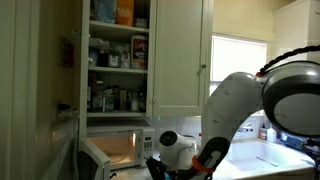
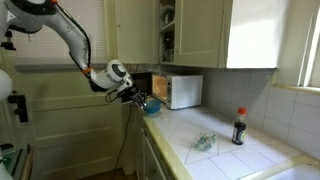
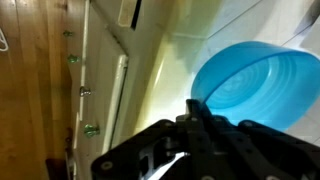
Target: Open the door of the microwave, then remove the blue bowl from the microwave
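Note:
The blue bowl (image 2: 153, 105) is hanging at the edge of the counter, so the robot's gripper should swing it inward and put it down on the tiles (image 2: 182, 130) next to the crumpled clear thing.
The white microwave (image 2: 186, 92) stands at the back of the counter, and it also shows in an exterior view (image 1: 118, 150) with its inside lit. Its door (image 2: 160, 87) is swung open to the left. My gripper (image 2: 140, 100) is out in front of the microwave, at the counter's edge, and is shut on the rim of the blue bowl (image 2: 152, 108). In the wrist view the fingers (image 3: 195, 115) pinch the edge of the bowl (image 3: 255, 80), which hangs over the counter top, just inside the edge. In the exterior view from the cupboard side the bowl is hidden behind the gripper (image 1: 165, 165).
A red-capped dark bottle (image 2: 238, 127) and a crumpled clear thing (image 2: 204, 143) lie on the tiled counter (image 2: 215, 155). An open cupboard full of bottles (image 1: 118, 60) hangs above the microwave. Drawers with knobs (image 3: 85, 92) lie below the counter edge.

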Controlling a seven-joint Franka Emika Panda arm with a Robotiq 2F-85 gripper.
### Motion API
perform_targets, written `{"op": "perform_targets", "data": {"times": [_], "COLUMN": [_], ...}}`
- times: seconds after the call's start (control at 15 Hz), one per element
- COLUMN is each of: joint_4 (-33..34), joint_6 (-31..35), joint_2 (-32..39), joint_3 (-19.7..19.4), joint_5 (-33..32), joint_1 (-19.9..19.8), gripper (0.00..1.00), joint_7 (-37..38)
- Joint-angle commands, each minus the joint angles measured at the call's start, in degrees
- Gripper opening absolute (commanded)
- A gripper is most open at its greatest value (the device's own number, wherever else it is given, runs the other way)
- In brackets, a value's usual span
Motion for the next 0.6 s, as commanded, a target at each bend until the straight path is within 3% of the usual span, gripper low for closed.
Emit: {"op": "perform_targets", "data": {"times": [0.0, 0.07, 0.13, 0.2, 0.27, 0.53], "joint_4": [-10.9, -11.8, -7.3, -8.9, -7.3, -1.8], "joint_6": [-0.3, 1.2, -0.9, -0.7, 1.1, 5.3], "joint_2": [-6.9, -6.5, -4.2, -5.0, -4.1, -4.8], "joint_3": [-8.8, -9.9, -5.1, -6.5, -2.0, 7.8], "joint_5": [-7.1, -7.8, -6.5, -7.5, -6.0, -1.4], "joint_1": [5.9, 5.3, 2.3, 2.5, -0.2, -11.2], "gripper": [0.01, 0.01, 0.04, 0.04, 0.01, 0.01], "joint_7": [13.3, 15.9, 11.1, 12.9, 8.9, 5.0]}}
